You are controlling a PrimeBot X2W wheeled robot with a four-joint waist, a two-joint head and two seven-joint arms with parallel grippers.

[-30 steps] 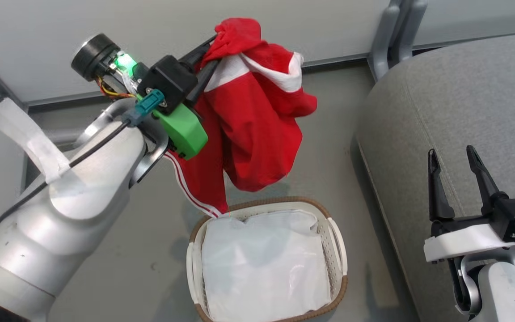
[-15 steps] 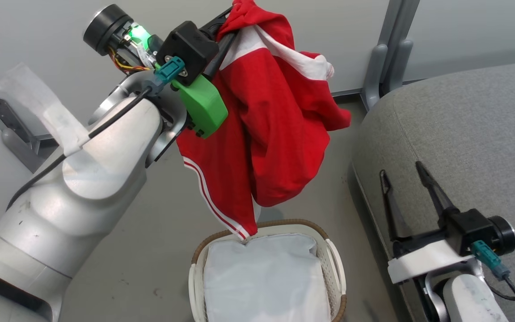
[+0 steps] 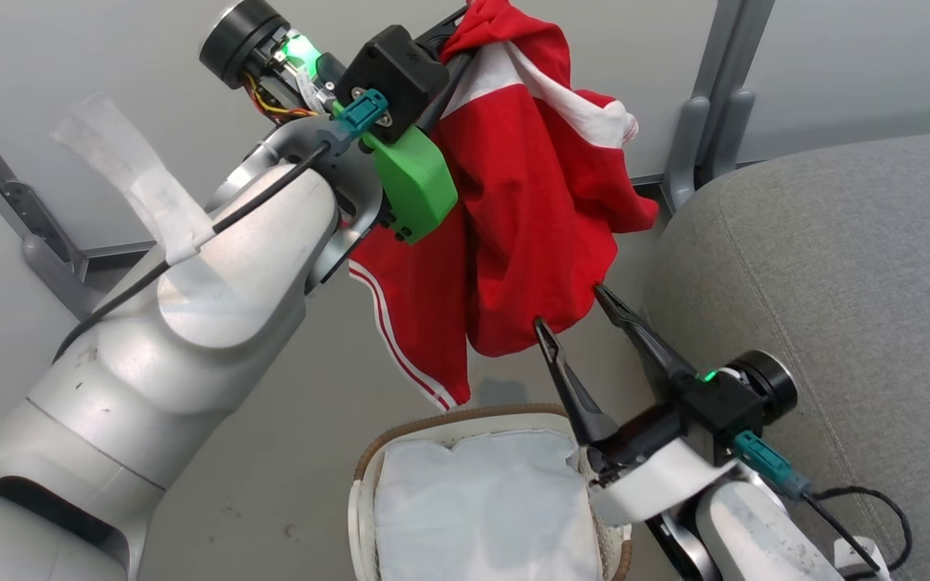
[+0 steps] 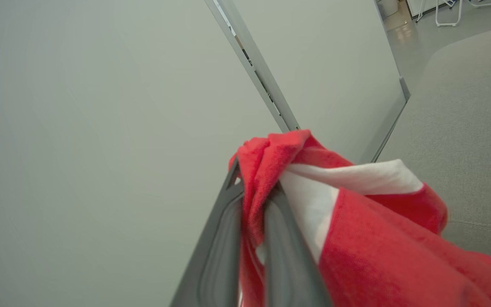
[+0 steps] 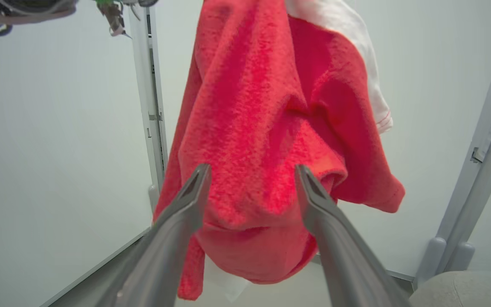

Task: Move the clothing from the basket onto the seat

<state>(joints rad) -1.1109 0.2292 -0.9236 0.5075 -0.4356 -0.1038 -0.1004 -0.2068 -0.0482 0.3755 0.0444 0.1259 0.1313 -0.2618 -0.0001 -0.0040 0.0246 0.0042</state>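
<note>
I expect the red clothing (image 3: 541, 223) to sag into a crumpled pile when I carry it onto the seat, because it hangs in loose, limp folds (image 3: 472, 266).
The red clothing (image 3: 529, 218) with white bands hangs in the air, pinched at its top by my left gripper (image 3: 465, 32), which is shut on it; the left wrist view shows the fabric (image 4: 356, 238) bunched between the two fingers of the left gripper (image 4: 256, 187). My right gripper (image 3: 566, 311) stands open just under the garment's lower fold, its tips at the fabric's bottom edge. In the right wrist view the clothing (image 5: 262, 128) hangs right behind the open right gripper (image 5: 252, 170). The basket (image 3: 368, 492) with its white liner (image 3: 481, 516) sits on the floor below. The grey seat (image 3: 836, 282) lies to the right.
A grey wall panel with a metal post (image 3: 715, 97) stands behind the clothing. A diagonal metal bracket (image 3: 37, 242) is at the left wall. The floor (image 3: 271, 452) around the basket is grey and bare. A black cable (image 3: 860, 524) trails from the right wrist.
My left gripper has lifted the clothing higher and rightwards, clear of the basket. The right gripper has swung left from over the seat to just under the garment. The camera has also shifted.
</note>
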